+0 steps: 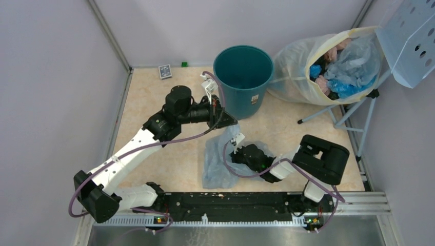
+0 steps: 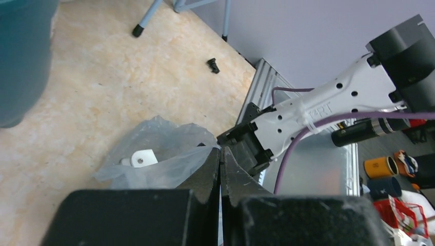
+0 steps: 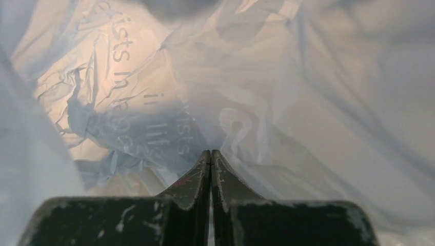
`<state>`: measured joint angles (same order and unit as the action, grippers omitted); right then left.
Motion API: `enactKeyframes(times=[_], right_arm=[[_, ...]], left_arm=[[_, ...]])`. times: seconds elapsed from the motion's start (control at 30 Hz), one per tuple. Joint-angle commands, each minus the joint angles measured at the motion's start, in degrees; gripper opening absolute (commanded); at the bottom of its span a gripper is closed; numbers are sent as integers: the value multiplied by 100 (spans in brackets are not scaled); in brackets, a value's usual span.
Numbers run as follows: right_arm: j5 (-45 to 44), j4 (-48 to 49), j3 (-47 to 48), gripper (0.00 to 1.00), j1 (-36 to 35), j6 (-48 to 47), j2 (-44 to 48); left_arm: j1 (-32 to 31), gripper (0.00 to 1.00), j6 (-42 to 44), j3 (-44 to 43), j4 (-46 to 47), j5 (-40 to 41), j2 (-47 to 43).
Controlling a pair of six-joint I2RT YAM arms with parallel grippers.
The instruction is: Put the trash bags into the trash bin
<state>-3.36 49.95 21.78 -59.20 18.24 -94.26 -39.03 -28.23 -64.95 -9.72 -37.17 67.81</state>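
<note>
Next, my right gripper backs out and then opens, because it sits deep in the trash bag's folds [image 1: 223,158] below my left gripper's hold.
The pale-blue trash bag [image 1: 215,166] with white lettering lies crumpled on the beige floor in front of the dark-teal trash bin [image 1: 246,100]. My left gripper [image 1: 233,124] is shut, with the bag's top edge drawn taut to its tips [image 2: 221,149], just below the bin. My right gripper [image 1: 233,146] reaches into the bag from the right. In the right wrist view its jaws [image 3: 211,151] are shut, with bag film [image 3: 128,102] all around and creases running to the tips. The bag [image 2: 154,138] and the bin's wall [image 2: 20,61] show in the left wrist view.
A big yellowish sack [image 1: 308,66] stuffed with blue and pink bags hangs on a stand right of the bin, its legs [image 1: 328,113] on the floor. A perforated pale panel [image 1: 410,41] sits at the top right. A small card [image 1: 164,71] lies by the back wall.
</note>
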Motion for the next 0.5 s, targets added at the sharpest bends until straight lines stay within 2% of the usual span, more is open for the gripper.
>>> enactKeyframes(times=[0.0, 0.13, 0.27, 0.47], right_arm=[[-104, 522, 242, 0, -162, 414, -409], [-320, 465, 109, 0, -172, 568, -431], [-606, 263, 17, 0, -171, 627, -239], [-1546, -451, -147, 0, -171, 845, 493]], left_arm=[[82, 0, 274, -412, 54, 261, -229], [135, 0, 426, -1378, -378, 235, -93], [142, 0, 214, -2246, -423, -394, 104], [158, 0, -291, -2375, -27, -1111, -3]])
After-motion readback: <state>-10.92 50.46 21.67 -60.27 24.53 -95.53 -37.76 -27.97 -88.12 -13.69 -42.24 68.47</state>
